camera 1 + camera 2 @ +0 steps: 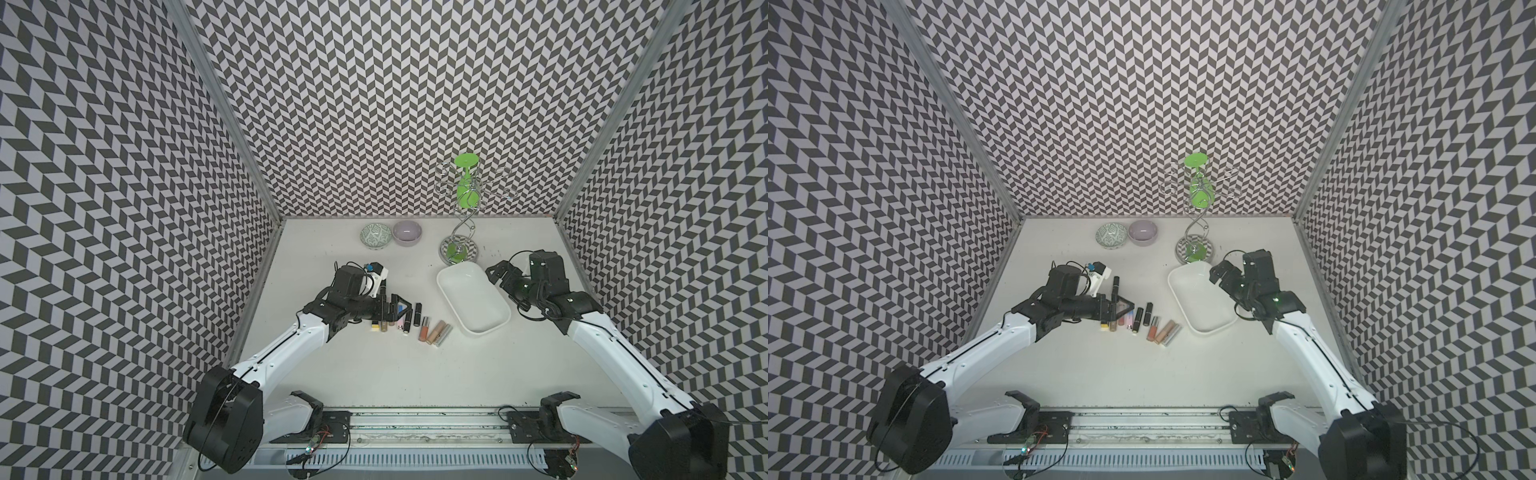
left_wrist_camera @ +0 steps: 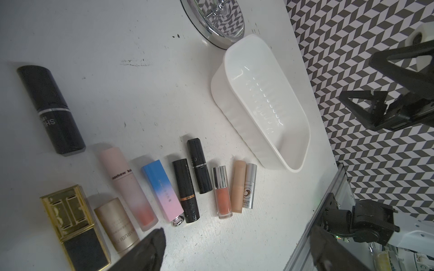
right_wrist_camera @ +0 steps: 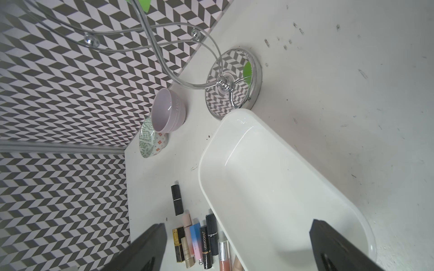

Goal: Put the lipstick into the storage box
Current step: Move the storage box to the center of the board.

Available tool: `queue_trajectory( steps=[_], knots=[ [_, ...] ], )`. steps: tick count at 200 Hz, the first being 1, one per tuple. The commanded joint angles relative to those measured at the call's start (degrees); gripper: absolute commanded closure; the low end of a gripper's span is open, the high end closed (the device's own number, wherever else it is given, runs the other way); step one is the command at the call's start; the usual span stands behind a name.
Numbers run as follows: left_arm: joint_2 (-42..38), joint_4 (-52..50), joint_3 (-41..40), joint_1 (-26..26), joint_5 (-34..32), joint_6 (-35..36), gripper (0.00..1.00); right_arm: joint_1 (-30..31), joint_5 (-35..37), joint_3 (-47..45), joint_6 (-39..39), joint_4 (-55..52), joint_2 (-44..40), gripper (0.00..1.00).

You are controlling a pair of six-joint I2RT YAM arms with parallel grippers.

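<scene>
The storage box lies at a slant with its far end (image 1: 456,266) against the base of the stand. My right gripper should therefore first drag the box straight into the open space nearer me (image 1: 512,353).
Several lipsticks (image 1: 418,312) lie side by side in a row on the white table, with pink, blue-pink (image 2: 162,190), black, orange, beige and silver tubes among them. One black lipstick (image 2: 50,109) lies apart from the row. The storage box (image 1: 473,299) is a white shallow tub, empty, just right of the row. My left gripper (image 1: 395,309) hovers over the row's left end, open and holding nothing. Over the far end of the storage box (image 3: 270,187), my right gripper (image 3: 237,248) also stands open and empty.
A green-patterned bowl (image 1: 375,236) and a lilac bowl (image 1: 407,232) stand at the back of the table. A chrome wire stand (image 1: 459,249) carrying a green cup (image 1: 464,178) rises just behind the box. Patterned walls close in three sides.
</scene>
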Motion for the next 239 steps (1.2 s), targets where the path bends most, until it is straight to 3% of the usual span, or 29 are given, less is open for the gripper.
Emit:
queue_trajectory(
  steps=[1, 48, 86, 151, 209, 239],
  knots=[
    [-4.66, 0.74, -0.18, -0.31, -2.19, -2.37, 0.01, -1.40, 1.97, -3.35, 3.95, 0.39, -1.85, 0.00],
    [-7.99, 8.98, -6.33, -0.29, -6.31, -8.08, 0.01, -2.98, -2.54, -7.42, 5.50, 2.43, -1.44, 0.02],
    [-8.91, 14.00, -9.00, -1.66, -9.22, -11.52, 0.01, -3.24, -10.14, -11.02, 9.01, 1.37, 1.13, 0.04],
    [-25.25, 20.33, -20.52, -2.78, -17.20, -15.42, 0.01, -3.41, -7.17, -12.14, 7.80, -2.01, -0.72, 0.04],
    [-22.23, 21.89, -19.42, -2.87, -16.26, -13.24, 0.01, -3.37, 0.37, -0.35, 1.41, -9.72, -1.98, 0.04],
    [-19.97, 23.11, -18.51, -3.70, -16.62, -11.26, 0.01, -3.37, -1.45, -1.22, 2.76, -15.83, -5.09, 0.03]
  ],
)
